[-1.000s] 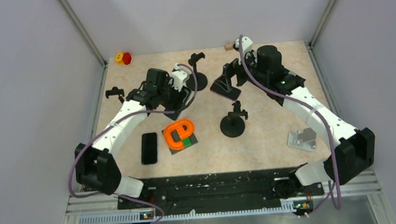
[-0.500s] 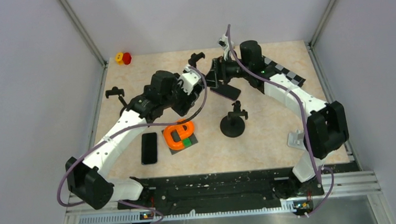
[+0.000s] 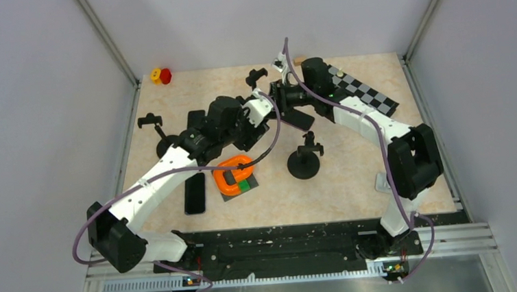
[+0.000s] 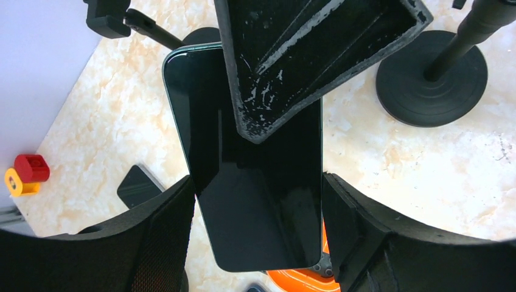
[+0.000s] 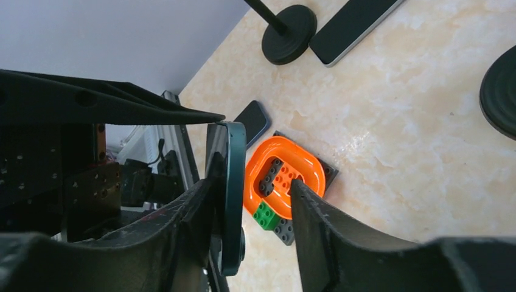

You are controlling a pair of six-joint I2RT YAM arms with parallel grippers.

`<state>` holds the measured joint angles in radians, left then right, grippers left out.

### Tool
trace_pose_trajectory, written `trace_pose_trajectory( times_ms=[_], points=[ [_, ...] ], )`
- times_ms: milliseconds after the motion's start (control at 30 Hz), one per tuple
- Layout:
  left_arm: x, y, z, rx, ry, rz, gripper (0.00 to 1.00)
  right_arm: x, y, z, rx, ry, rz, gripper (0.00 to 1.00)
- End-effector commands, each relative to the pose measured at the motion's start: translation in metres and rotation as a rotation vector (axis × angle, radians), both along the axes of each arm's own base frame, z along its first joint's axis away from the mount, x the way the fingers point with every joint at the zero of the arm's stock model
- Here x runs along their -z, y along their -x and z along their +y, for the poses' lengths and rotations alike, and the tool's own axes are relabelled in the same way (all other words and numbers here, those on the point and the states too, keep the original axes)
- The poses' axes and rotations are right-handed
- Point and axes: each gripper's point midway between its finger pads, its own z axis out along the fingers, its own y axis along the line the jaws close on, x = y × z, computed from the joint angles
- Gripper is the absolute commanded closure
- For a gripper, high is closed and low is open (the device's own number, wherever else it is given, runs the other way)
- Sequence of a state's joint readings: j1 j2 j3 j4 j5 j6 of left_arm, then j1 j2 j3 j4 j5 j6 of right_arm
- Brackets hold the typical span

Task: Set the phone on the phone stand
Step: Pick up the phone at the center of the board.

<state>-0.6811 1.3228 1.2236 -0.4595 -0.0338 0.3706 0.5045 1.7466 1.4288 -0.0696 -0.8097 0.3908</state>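
I should hold the phone with my right gripper while my left gripper turns and pinches the phone's flat sides (image 4: 261,225), because my left gripper now spans the phone's long edges (image 4: 322,143).
A dark phone (image 4: 255,182) hangs above the table, gripped across its width by my left gripper (image 4: 257,182), which is shut on it. In the right wrist view the phone (image 5: 235,182) shows edge-on between my right gripper's (image 5: 252,185) jaws. One right finger lies against the phone, and the other stands a gap away. From above, the two grippers meet at mid-table, left gripper (image 3: 261,111) and right gripper (image 3: 276,98), and hide the phone. Three black clamp-topped phone stands are on the table: one in the middle (image 3: 305,158), one at the back (image 3: 257,74), one at the left (image 3: 151,120).
A second phone (image 3: 194,192) lies flat at the front left. Beside it, an orange ring (image 3: 234,175) sits on a grey brick plate. A red and yellow piece (image 3: 161,75) is in the far-left corner. A checkered strip (image 3: 362,94) lies at the back right, and a silver stand (image 3: 380,182) behind the right arm.
My left arm has carried the phone up and to the right. The right arm has swung left to meet it, and its jaws have narrowed around the phone.
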Motion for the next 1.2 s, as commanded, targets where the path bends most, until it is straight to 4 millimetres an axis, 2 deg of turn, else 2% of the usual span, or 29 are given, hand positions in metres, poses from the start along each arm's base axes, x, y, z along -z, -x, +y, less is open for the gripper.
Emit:
trace_pose_trajectory(
  times_ms=[0,67,167,233,267,300,367,400,433,467,633,867,1067,1167],
  points=[
    [-0.033,-0.019,-0.004,-0.049,0.049,-0.131,1.00,-0.022,0.007,0.015,-0.065,-0.061,-0.035,0.54],
    [-0.033,-0.019,-0.004,-0.055,0.050,-0.130,1.00,-0.024,0.010,0.015,-0.083,-0.072,-0.029,0.67],
    [-0.031,-0.018,-0.005,-0.054,0.053,-0.123,1.00,-0.033,0.009,0.014,-0.079,-0.077,-0.050,1.00],
    [-0.030,-0.016,-0.006,-0.042,0.056,-0.114,1.00,-0.039,0.008,0.011,-0.068,-0.075,-0.070,1.00],
    [-0.030,-0.014,-0.007,-0.038,0.060,-0.105,0.96,-0.042,0.008,0.008,-0.061,-0.073,-0.083,1.00],
    [-0.030,-0.011,-0.007,-0.036,0.067,-0.095,0.86,-0.046,0.006,0.004,-0.050,-0.071,-0.093,1.00],
    [-0.032,-0.004,-0.007,-0.017,0.079,-0.074,0.58,-0.053,0.004,-0.004,-0.035,-0.070,-0.122,1.00],
    [-0.033,0.001,-0.008,-0.001,0.085,-0.065,0.40,-0.057,0.004,-0.009,-0.027,-0.070,-0.137,1.00],
    [-0.035,0.006,-0.009,0.018,0.094,-0.054,0.18,-0.060,0.002,-0.014,-0.019,-0.068,-0.157,1.00],
    [-0.037,0.010,-0.010,0.037,0.101,-0.044,0.03,-0.064,0.002,-0.018,-0.013,-0.063,-0.176,1.00],
    [-0.058,0.037,-0.016,0.152,0.139,-0.001,0.01,-0.082,0.016,-0.036,-0.027,-0.025,-0.314,1.00],
    [-0.092,0.067,-0.020,0.291,0.185,0.048,0.01,-0.113,0.062,-0.044,-0.174,-0.086,-0.424,1.00],
    [-0.109,0.078,-0.021,0.348,0.229,0.114,0.04,-0.116,0.090,-0.053,-0.252,-0.089,-0.492,1.00],
    [-0.110,0.086,-0.027,0.405,0.247,0.171,0.06,-0.119,0.100,-0.057,-0.286,-0.089,-0.551,1.00]
  ],
)
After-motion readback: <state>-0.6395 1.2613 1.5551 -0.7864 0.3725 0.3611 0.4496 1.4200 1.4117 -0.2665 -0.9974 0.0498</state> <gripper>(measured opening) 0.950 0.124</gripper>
